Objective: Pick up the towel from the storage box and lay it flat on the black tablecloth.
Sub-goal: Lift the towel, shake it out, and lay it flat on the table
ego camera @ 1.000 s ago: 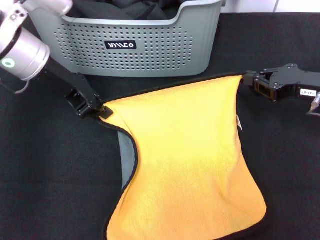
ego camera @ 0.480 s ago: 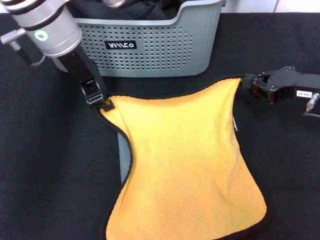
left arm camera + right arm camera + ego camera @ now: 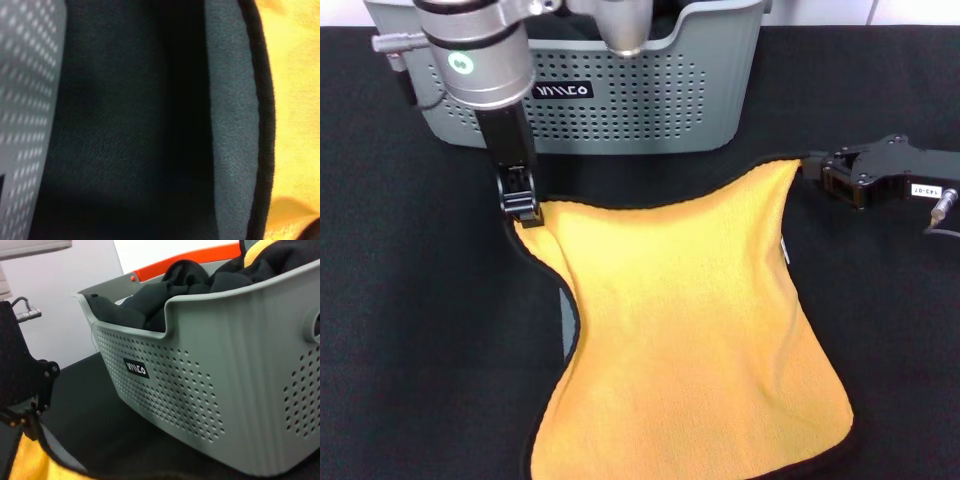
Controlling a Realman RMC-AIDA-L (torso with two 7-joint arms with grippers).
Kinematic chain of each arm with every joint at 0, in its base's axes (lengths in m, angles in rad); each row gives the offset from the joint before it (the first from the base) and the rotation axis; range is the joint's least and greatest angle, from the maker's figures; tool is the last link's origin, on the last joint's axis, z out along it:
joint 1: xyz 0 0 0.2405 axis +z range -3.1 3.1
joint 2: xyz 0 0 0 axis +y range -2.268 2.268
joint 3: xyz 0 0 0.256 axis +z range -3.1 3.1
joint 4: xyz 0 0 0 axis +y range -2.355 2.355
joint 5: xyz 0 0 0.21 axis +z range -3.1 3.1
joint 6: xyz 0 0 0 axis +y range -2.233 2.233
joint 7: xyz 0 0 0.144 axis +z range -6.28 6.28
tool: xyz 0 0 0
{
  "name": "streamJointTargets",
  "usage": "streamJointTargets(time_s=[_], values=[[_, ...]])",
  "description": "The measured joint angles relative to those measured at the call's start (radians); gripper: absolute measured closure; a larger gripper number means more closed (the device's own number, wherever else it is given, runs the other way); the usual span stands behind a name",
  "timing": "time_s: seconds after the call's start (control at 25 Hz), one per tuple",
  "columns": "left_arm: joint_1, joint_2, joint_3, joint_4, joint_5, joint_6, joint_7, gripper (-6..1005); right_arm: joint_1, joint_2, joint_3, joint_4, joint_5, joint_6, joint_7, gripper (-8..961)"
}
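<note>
Both grippers are holding the towel's far corners and its side edge point(image 3: 577, 318) curves inward, so my left gripper keeps pulling toward the storage box point(image 3: 582, 128) until that edge is straight.
The towel point(image 3: 690, 320) lies orange-yellow side up on the black tablecloth point(image 3: 410, 330), in front of the storage box point(image 3: 650, 110). A strip of its grey underside point(image 3: 566, 322) shows at the folded left edge. My left gripper point(image 3: 523, 210) is shut on the towel's far left corner, close to the box front. My right gripper point(image 3: 817, 167) is shut on the far right corner. The left wrist view shows the grey underside point(image 3: 230, 125), black trim and orange face point(image 3: 295, 100). The right wrist view shows the box point(image 3: 225, 390) and the left gripper point(image 3: 30, 412).
A plain black cloth point(image 3: 165, 295) fills the box, with a bit of orange-yellow fabric point(image 3: 260, 247) at its far corner. The tablecloth stretches wide to the left and right of the towel. The towel's near edge reaches the bottom of the head view.
My left arm has swung right and now stands in front of the box, drawing the towel's left corner slightly toward the box. The right gripper has barely moved.
</note>
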Motion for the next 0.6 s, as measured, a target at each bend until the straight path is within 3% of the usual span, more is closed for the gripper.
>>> streamJointTargets(time_s=[0.16, 0.6], values=[[-0.006, -0.016, 0.049, 0.004, 0.003, -0.021, 0.013, 972, -0.006, 0.000, 0.005, 0.001, 0.002, 0.000, -0.004, 945], [-0.023, -0.023, 0.157, 0.006, 0.005, -0.114, -0.002, 968, -0.011, -0.002, 0.029, 0.001, 0.008, -0.003, -0.005, 945]])
